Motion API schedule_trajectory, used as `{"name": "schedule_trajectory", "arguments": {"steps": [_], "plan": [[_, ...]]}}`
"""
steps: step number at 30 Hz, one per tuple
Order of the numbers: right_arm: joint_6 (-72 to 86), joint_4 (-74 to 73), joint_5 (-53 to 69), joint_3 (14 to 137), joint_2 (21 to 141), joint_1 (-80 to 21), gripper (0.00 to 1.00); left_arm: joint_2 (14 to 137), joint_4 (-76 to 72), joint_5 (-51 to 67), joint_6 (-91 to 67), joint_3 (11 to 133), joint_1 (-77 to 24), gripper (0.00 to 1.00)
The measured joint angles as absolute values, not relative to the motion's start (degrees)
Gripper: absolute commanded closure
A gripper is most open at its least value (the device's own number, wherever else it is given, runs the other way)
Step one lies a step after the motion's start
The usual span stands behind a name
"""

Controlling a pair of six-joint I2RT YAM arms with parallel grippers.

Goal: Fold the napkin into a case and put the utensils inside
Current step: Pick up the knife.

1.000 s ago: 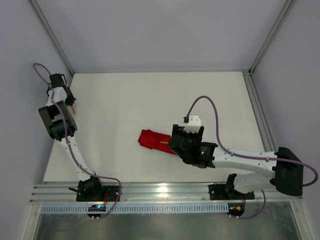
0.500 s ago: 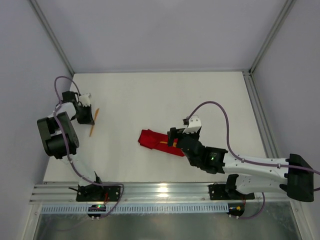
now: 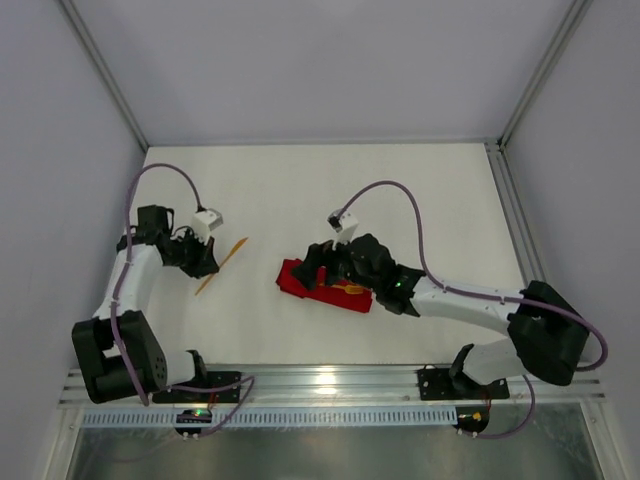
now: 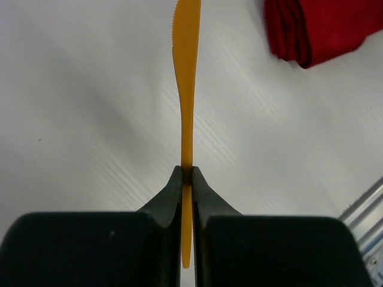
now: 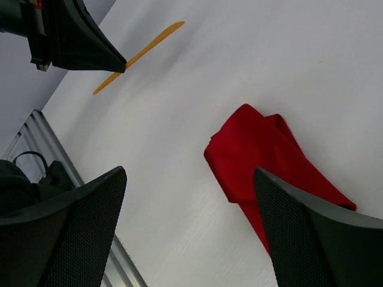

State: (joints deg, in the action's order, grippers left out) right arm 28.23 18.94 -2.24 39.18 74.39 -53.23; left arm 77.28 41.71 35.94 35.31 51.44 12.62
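My left gripper is holding the knife [image 3: 204, 287] by its handle, away from the napkin, so next my right gripper grabs the free blade [image 3: 238, 246] and then puts the knife inside.
The red napkin [image 3: 305, 282] lies folded into a thick strip near the table's middle. It also shows in the right wrist view [image 5: 263, 149] and at the top right of the left wrist view [image 4: 317, 30]. My left gripper [image 4: 187, 170] is shut on one of the utensils, a slim orange knife [image 4: 187, 89] with a serrated blade that points forward. From above, this gripper [image 3: 205, 262] holds the knife [image 3: 232, 253] left of the napkin. My right gripper [image 5: 188, 173] hangs open and empty just above the napkin's left end [image 3: 315, 268]. A bit of another orange utensil [image 3: 351, 289] shows on the napkin.
An aluminium rail [image 3: 330, 380] runs along the table's near edge, and upright frame posts [image 3: 105, 85] stand at the back corners. The right arm's cable [image 3: 400, 195] arcs over the table behind the napkin.
My left arm has swung from the far left edge toward the middle, carrying the knife. My right gripper has reached left over the napkin and its jaws have spread a little wider.
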Motion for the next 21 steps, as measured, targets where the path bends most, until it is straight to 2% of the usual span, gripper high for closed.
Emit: {"name": "schedule_trajectory", "arguments": {"steps": [8, 11, 21], "plan": [[35.57, 25.85, 13.61, 51.05, 91.44, -51.16, 0.02, 59.81, 54.50, 40.45, 48.23, 48.29, 7.31, 1.00], [37.93, 27.18, 17.34, 53.76, 95.00, -50.00, 0.03, 57.10, 59.35, 41.76, 52.84, 47.40, 7.18, 1.00], [47.20, 34.94, 28.51, 58.43, 106.06, -49.78, 0.39, 57.08, 65.73, 44.10, 58.81, 47.07, 7.11, 1.00]]}}
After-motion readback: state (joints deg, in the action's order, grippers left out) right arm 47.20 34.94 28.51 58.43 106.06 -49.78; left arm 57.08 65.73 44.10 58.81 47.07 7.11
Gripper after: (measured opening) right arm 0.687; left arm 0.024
